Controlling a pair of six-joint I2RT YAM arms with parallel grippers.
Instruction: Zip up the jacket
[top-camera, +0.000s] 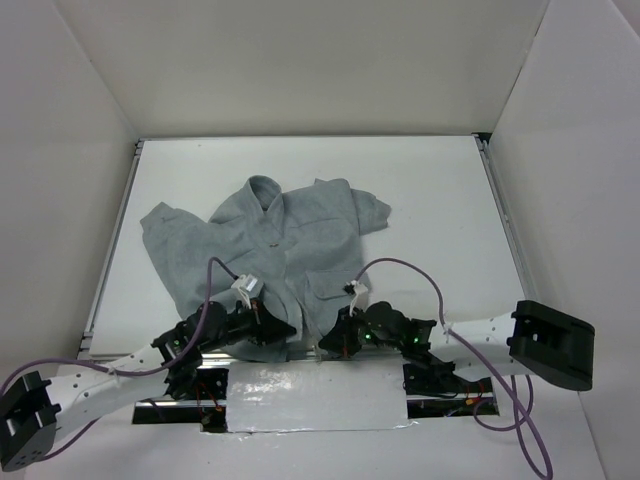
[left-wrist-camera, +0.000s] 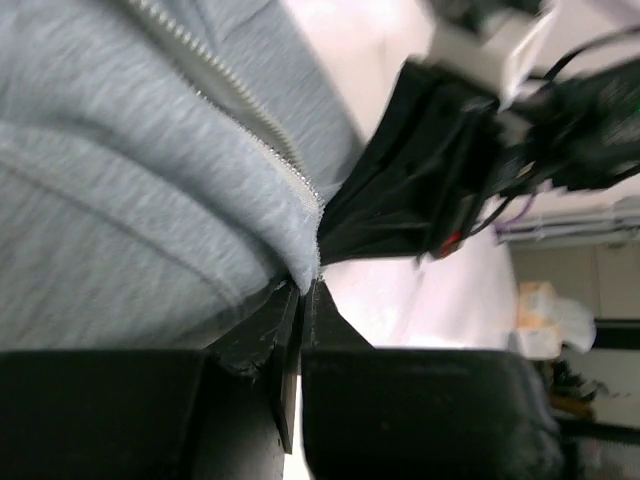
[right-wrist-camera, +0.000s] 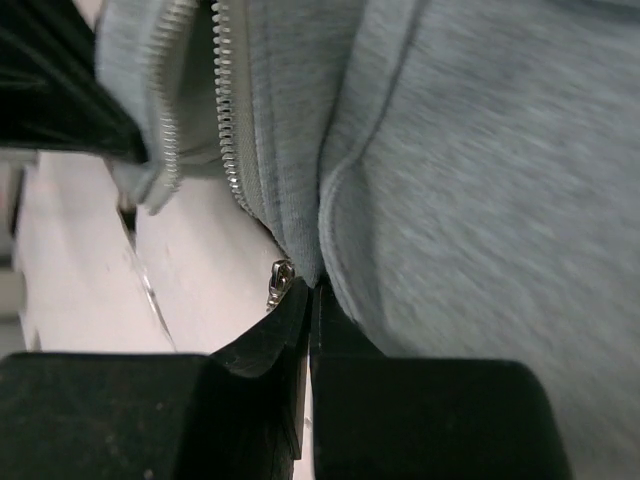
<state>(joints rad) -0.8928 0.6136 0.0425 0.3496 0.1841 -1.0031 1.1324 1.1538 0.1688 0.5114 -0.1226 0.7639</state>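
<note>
My left gripper should stay still while my right gripper brings the slider (right-wrist-camera: 281, 283) over, because the slider hangs away from the zipper edge in my left gripper (right-wrist-camera: 166, 160).
The light-grey fleece jacket (top-camera: 270, 240) lies flat on the white table, collar away from me, hem toward the arms. My left gripper (top-camera: 288, 329) is shut on the jacket's hem corner by the left zipper edge (left-wrist-camera: 240, 105); fabric sits between the tips (left-wrist-camera: 303, 280). My right gripper (top-camera: 326, 340) is shut on the hem of the other front panel (right-wrist-camera: 470, 170), pinched at the tips (right-wrist-camera: 312, 285). The metal zipper slider (right-wrist-camera: 279, 281) hangs just left of my right fingertips. The two rows of zipper teeth (right-wrist-camera: 228, 110) lie apart.
White walls enclose the table (top-camera: 430, 190) on three sides, with metal rails along its left and right edges. A taped silver plate (top-camera: 315, 398) lies between the arm bases. Purple cables loop over both arms.
</note>
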